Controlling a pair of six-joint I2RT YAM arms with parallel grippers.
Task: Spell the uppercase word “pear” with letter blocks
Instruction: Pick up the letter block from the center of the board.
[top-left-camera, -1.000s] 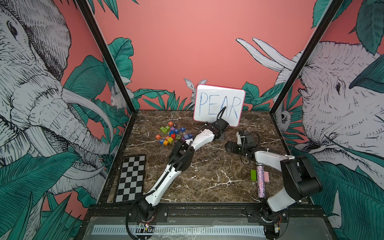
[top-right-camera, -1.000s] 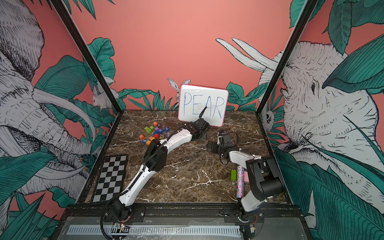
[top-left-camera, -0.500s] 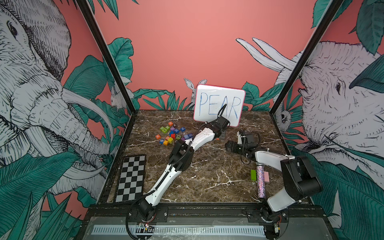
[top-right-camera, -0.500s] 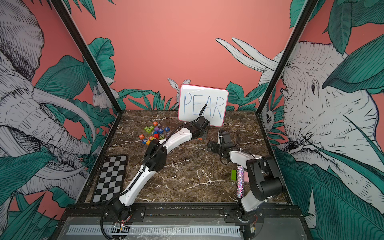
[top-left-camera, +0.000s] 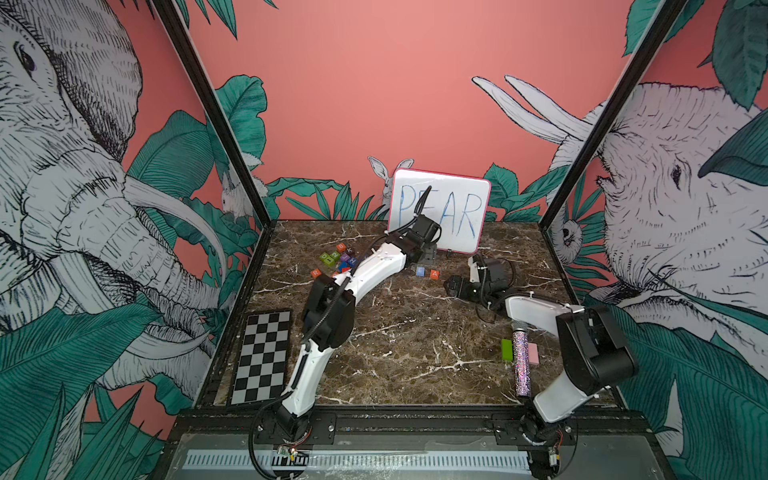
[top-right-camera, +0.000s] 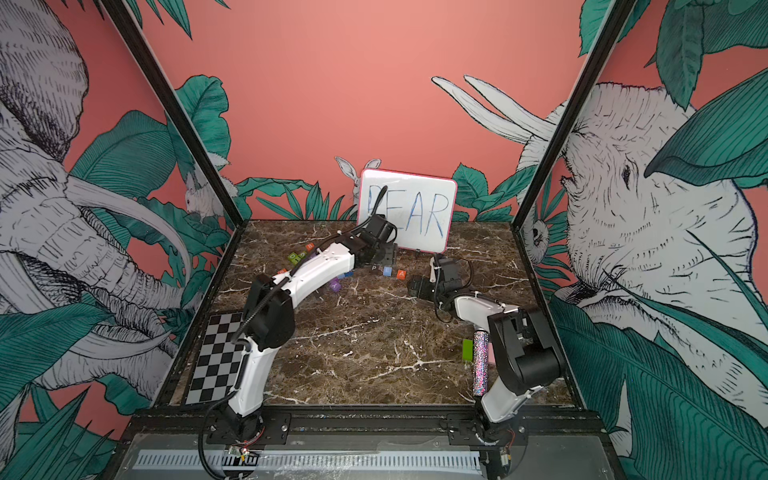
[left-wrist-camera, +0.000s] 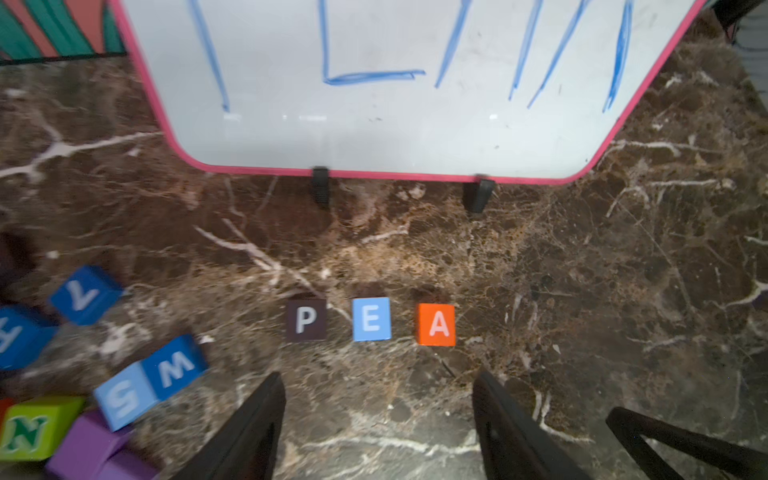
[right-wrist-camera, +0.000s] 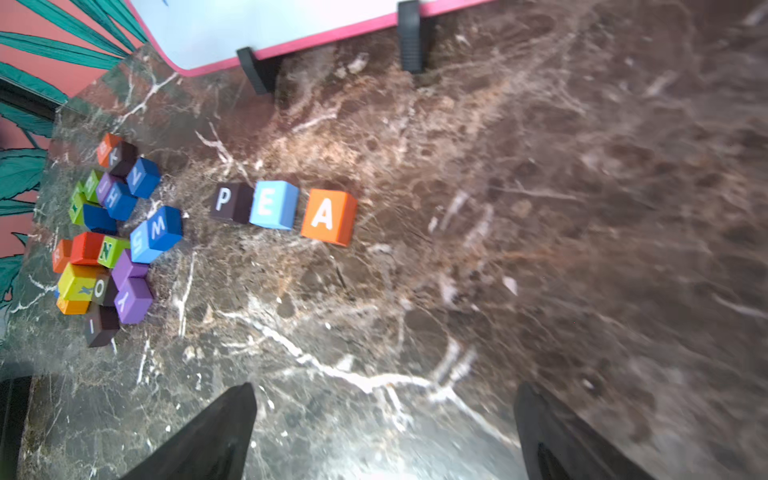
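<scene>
My left gripper should keep moving toward the orange-red R block (top-left-camera: 315, 272), which lies clear of the loose pile (top-left-camera: 345, 262), until the fingers close on the block.
Three letter blocks stand in a row on the marble in front of the whiteboard (top-left-camera: 440, 216): maroon P (left-wrist-camera: 306, 320), blue E (left-wrist-camera: 371, 319), orange A (left-wrist-camera: 436, 324). The right wrist view shows the same P (right-wrist-camera: 226, 202), E (right-wrist-camera: 272, 204) and A (right-wrist-camera: 328, 216). An orange-red R block (top-left-camera: 316, 273) lies at the near left edge of the loose pile. My left gripper (left-wrist-camera: 379, 376) hovers just short of the row, open, nothing between its fingers. My right gripper (right-wrist-camera: 385, 388) sits low to the right of the row, open and empty.
A pile of loose letter blocks (top-left-camera: 338, 259) lies left of the row, partly hidden by my left arm. A checkerboard mat (top-left-camera: 264, 357) lies at the front left. A green block (top-left-camera: 506, 350), glitter tube (top-left-camera: 521, 361) and pink block (top-left-camera: 532, 354) lie at the front right.
My left gripper's jaws have spread apart near the row of blocks. The right arm has moved slightly left.
</scene>
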